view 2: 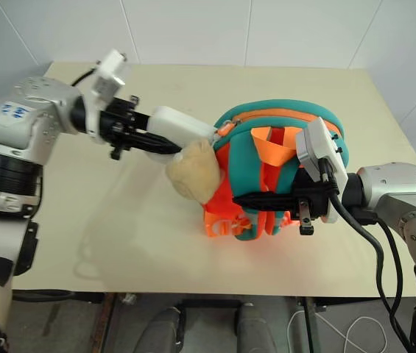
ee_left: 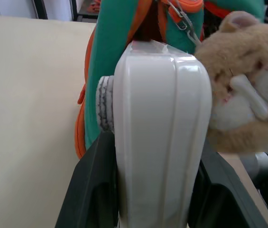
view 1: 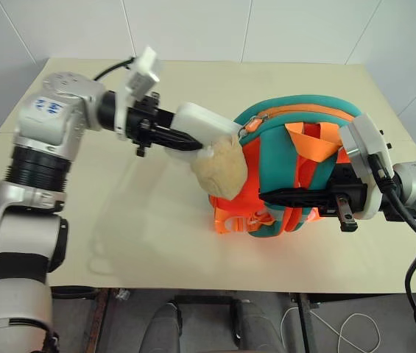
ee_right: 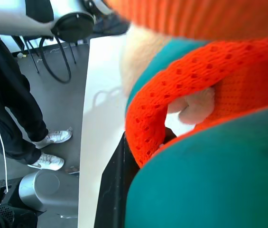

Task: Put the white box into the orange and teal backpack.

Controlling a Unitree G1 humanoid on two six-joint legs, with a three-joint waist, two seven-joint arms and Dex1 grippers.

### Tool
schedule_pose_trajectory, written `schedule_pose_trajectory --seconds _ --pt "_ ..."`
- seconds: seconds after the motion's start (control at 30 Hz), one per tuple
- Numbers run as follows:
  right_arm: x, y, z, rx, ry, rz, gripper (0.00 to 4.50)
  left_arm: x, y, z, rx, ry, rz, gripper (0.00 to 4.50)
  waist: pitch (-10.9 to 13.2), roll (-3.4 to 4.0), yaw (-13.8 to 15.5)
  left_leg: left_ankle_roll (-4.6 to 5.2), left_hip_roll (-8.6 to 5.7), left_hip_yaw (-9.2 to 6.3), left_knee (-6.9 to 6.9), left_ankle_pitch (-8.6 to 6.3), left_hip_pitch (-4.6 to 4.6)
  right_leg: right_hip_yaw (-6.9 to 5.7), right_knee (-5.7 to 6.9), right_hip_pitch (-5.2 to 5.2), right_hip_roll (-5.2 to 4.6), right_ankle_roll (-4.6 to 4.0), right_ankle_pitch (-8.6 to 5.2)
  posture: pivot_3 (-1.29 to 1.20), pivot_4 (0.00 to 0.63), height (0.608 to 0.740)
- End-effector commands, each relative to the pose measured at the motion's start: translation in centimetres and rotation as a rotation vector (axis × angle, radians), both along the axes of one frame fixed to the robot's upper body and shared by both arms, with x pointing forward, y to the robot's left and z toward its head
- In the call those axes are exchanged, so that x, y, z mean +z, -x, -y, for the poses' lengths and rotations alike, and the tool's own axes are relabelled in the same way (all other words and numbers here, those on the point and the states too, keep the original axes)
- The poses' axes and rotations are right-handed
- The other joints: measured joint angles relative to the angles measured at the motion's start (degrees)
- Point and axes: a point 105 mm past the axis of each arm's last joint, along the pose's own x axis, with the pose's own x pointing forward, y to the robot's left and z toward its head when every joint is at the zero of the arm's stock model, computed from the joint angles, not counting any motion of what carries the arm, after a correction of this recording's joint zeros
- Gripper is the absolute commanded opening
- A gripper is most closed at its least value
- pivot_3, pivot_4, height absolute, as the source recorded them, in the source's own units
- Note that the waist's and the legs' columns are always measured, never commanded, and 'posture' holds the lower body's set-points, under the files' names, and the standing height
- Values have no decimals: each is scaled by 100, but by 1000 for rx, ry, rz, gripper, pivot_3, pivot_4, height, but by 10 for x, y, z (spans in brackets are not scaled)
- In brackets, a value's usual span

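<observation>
I should keep pushing the white box's far end (ee_left: 149, 47), now between the backpack's orange zipper edges, into the backpack's opening (ee_left: 148, 27) with my left gripper and release it there.
My left gripper (view 1: 182, 140) is shut on the white box (view 1: 202, 122), a smooth white case with rounded corners. The black fingers (ee_left: 92, 190) clamp its two sides. The box's far end meets the zipped edge of the orange and teal backpack (view 1: 296, 118), beside the tan plush charm (view 1: 222, 170). The backpack stands upright on the table. From the other side my right gripper (view 1: 266, 195) is shut on the backpack's teal and orange straps (ee_right: 181, 109), holding the pack up. Whether the box tip is inside the opening I cannot tell.
The beige table (view 1: 119, 220) has free room left of and in front of the backpack. A person's dark trouser legs and white shoes (ee_right: 48, 137) stand on the floor beside the table. Cables (view 1: 355, 323) lie on the floor under the near edge.
</observation>
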Motion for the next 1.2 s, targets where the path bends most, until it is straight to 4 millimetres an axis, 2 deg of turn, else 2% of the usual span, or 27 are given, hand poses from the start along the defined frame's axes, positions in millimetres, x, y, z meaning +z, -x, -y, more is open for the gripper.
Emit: schedule_pose_trajectory --seconds 0.03,0.1,0.17,0.37,0.5,0.53,0.63,0.73,0.87,1.03,1.13,1.2 --pt "8 4 -3 19 -9 56 0 1 -4 20 35 30 17 1267 0 0 -11 0 0 0 0 0 0 0 1 -1 0 0 0 0 150 740" --pt "7 4 -4 16 -9 54 0 -7 -16 35 98 51 7 1267 0 0 1 0 0 0 0 0 1 1 3 -1 0 0 0 0 150 740" --pt "7 3 -4 14 -9 54 0 -12 -20 43 111 55 8 1264 0 0 7 0 -1 -1 3 0 1 1 5 -1 0 0 0 0 150 740" --pt "5 2 -5 14 -11 57 0 -33 -18 76 72 64 -18 1262 0 0 -2 -1 -3 -1 4 1 5 4 16 -1 1 2 1 0 150 740" --pt "5 1 -5 9 -13 63 0 -48 -16 84 53 41 -37 1262 0 0 -1 -1 -5 -1 11 1 5 5 18 1 0 3 2 0 150 740" --pt "5 2 -5 8 -12 64 0 -48 -14 83 43 39 -53 1612 0 0 -6 -2 -5 -1 11 2 5 6 18 1 0 3 2 0 150 740" --pt "5 2 -5 5 -12 66 0 -41 -5 71 25 17 -67 2525 0 1 -15 -2 -5 -1 10 2 8 6 23 0 0 2 2 0 150 740" --pt "5 2 -4 0 -11 67 0 -20 4 51 22 32 -39 3440 0 1 -40 -2 -3 -1 6 2 8 7 24 -3 1 2 1 0 150 740" --pt "4 0 -3 -4 -7 65 0 -8 9 17 58 -7 4 4489 0 2 -28 -2 -2 -1 3 2 9 7 26 -5 3 -1 -1 0 150 740" --pt "4 -5 -3 -2 -2 64 0 2 15 -6 87 -21 48 4489 0 2 4 -3 -2 -1 5 2 11 7 25 -2 2 -2 -1 0 150 740" --pt "3 -7 -2 1 5 63 0 8 32 -23 71 -31 85 4489 0 2 -3 -3 -2 -2 6 2 10 6 23 2 2 -1 -1 0 150 740" --pt "2 -8 -1 1 7 62 0 10 44 -27 54 -17 104 4489 0 2 -26 -3 0 -1 4 2 9 7 22 -1 1 -3 -1 0 150 740"
